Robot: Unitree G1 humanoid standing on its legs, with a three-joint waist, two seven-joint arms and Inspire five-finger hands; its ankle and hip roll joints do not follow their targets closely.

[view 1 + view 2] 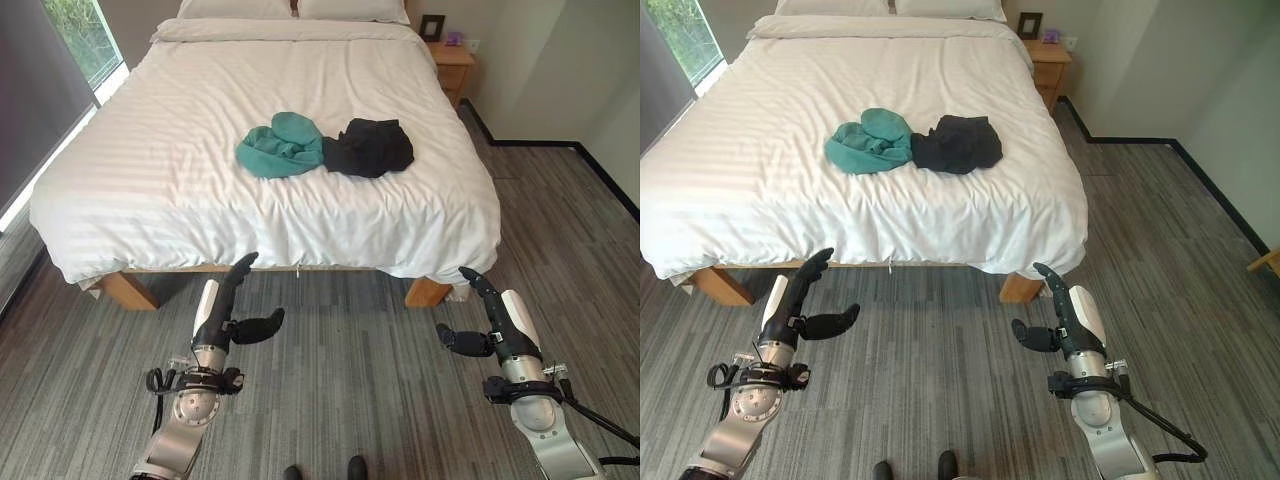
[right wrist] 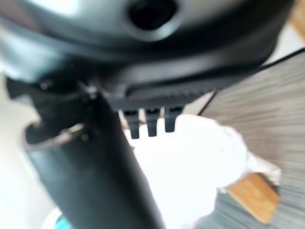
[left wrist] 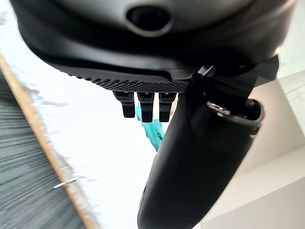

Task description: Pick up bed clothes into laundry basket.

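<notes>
The black garment [image 1: 372, 148] just meets the teal garment along one edge [image 1: 325, 154], so the black garment will come away on its own when I lift it.
A crumpled teal garment [image 1: 280, 146] and a black garment [image 1: 369, 147] lie side by side, touching, in the middle of the white bed [image 1: 150, 190]. Both hands hover over the carpet in front of the bed's foot, well short of the clothes. My left hand [image 1: 228, 303] is open with fingers straight and thumb out to the side. My right hand [image 1: 490, 310] is open the same way. In the left wrist view a strip of the teal garment [image 3: 144, 117] shows past the fingers [image 3: 145, 104]. Neither hand holds anything.
A wooden nightstand [image 1: 452, 62] stands at the bed's far right with a small frame on it. Wooden bed legs [image 1: 127, 290] show under the sheet's front edge. A window [image 1: 85, 35] is at the left. Grey carpet [image 1: 340, 370] lies between me and the bed.
</notes>
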